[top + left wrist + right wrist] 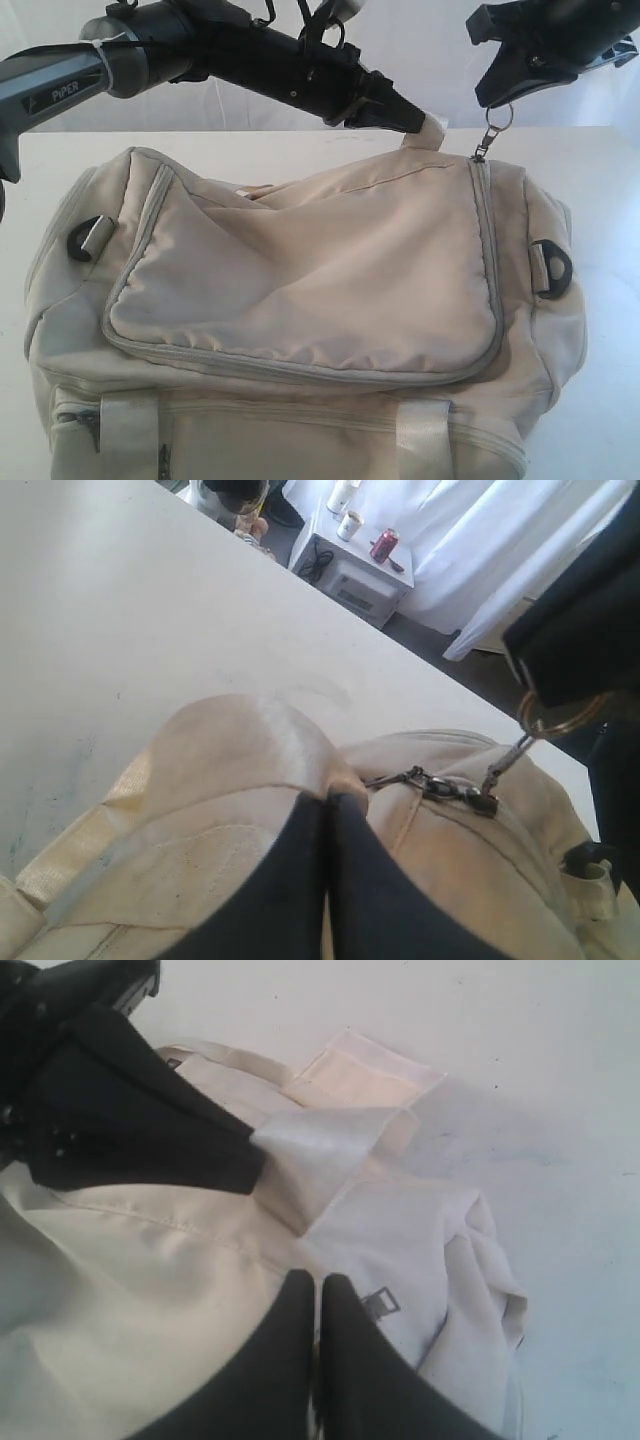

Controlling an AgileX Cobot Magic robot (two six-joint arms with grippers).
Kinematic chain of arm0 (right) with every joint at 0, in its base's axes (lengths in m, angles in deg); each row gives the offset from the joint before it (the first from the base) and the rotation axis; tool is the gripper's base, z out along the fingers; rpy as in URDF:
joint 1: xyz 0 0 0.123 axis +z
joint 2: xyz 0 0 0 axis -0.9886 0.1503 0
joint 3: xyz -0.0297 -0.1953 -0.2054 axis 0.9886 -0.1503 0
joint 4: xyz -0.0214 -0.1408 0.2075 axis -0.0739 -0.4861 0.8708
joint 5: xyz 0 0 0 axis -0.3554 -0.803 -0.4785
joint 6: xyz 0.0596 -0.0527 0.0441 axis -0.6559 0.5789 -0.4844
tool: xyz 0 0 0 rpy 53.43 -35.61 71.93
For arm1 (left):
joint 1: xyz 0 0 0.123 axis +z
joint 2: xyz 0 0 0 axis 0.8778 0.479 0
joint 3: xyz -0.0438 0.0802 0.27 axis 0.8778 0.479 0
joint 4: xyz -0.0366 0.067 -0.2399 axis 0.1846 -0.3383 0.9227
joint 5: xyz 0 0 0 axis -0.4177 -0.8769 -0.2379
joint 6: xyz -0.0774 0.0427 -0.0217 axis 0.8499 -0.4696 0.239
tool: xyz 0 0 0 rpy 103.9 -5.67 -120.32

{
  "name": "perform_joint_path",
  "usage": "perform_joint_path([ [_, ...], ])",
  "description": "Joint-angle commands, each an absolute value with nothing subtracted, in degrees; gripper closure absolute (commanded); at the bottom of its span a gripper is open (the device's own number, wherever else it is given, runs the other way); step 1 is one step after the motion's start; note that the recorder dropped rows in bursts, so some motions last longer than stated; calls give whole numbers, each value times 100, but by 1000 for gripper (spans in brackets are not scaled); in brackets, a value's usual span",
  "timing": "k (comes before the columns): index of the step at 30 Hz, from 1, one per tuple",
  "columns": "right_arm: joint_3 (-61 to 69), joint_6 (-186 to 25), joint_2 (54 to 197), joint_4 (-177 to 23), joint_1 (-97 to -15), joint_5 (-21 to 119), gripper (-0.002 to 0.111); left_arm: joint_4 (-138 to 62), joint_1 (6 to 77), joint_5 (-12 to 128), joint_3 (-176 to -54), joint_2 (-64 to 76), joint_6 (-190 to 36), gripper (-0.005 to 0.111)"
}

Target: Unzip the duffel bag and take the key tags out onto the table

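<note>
The zipper pull (484, 147) sticks up from the grey zipper trim with its metal ring already held in the robot's right gripper, so that gripper should next pull it along that trim (490, 235).
The beige duffel bag (300, 270) fills the white table (600, 170), and its grey zipper trim runs shut around the top flap. My left gripper (415, 122) reaches across and is shut on a webbing handle (436, 131) at the bag's far edge. The left wrist view shows that gripper (330, 798) pinching the strap (250, 740). My right gripper (497, 100) hangs above the flap's far right corner, shut on the metal ring (500, 115) of the zipper pull (481, 150). In its own view the right gripper (318, 1280) has its jaws together. The key tags are hidden.
Black D-rings sit on both ends of the bag (555, 265) (85, 240). A front pocket zipper (90, 420) faces the near edge. Beyond the table's far edge stand a white cabinet (355, 575) with a red can (384, 544) and a white draped backdrop (470, 550).
</note>
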State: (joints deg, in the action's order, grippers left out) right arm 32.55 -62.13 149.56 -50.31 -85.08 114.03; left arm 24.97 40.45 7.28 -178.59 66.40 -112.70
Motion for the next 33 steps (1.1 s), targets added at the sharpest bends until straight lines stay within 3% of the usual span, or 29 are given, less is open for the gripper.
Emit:
perform_joint_path([
  [1,2949,-6238,14680,-4957,-8541,11490,108,2762,4014,692,-17892,6499,-11175,107],
  [21,908,-6118,13340,-4809,-8541,10967,108,2762,4014,713,-17892,6499,-11175,107],
  [33,203,-6063,13349,-4805,-8541,10209,108,2762,4014,713,-17892,6499,-11175,107],
])
